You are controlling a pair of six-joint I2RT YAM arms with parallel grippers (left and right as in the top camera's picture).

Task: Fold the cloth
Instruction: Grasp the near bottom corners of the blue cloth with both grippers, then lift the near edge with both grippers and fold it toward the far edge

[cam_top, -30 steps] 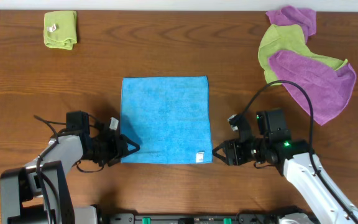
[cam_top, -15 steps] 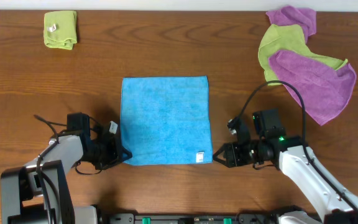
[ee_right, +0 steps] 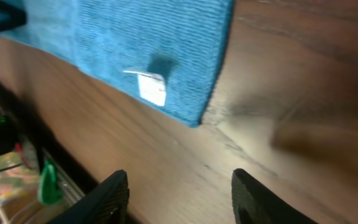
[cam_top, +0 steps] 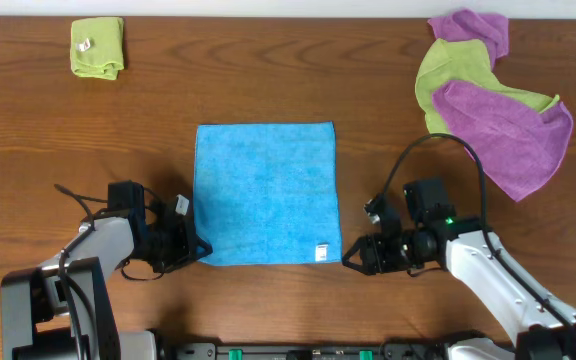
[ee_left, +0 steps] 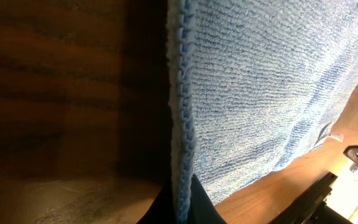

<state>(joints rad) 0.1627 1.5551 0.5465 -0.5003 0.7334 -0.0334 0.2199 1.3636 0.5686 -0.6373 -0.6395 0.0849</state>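
My right gripper's open fingers span only wood (ee_right: pixel 180 179) beside the cloth's tagged corner, so my left gripper should wait while my right gripper takes that corner (cam_top: pixel 336 259) before the fold.
The sky-blue cloth (cam_top: pixel 266 190) lies flat and square on the wooden table, its white tag (cam_top: pixel 321 251) by the near right corner. My left gripper (cam_top: pixel 200 250) is shut on the cloth's near left corner; in the left wrist view the stitched edge of the cloth (ee_left: pixel 260 93) runs down between the closed fingers of the left gripper (ee_left: pixel 182 208). My right gripper (cam_top: pixel 348 258) stands open just right of the near right corner. In the right wrist view the right gripper (ee_right: pixel 179 180) has bare wood between its fingers, with the cloth (ee_right: pixel 135 37) corner and tag (ee_right: pixel 149 86) just ahead.
A folded lime-green cloth (cam_top: pixel 98 47) lies at the far left. A heap of purple and lime-green cloths (cam_top: pixel 493 100) sits at the far right. The table's front edge runs close behind both grippers.
The left gripper has shut on the cloth's near left corner. The right gripper has dropped slightly toward the near right corner and opened a little wider.
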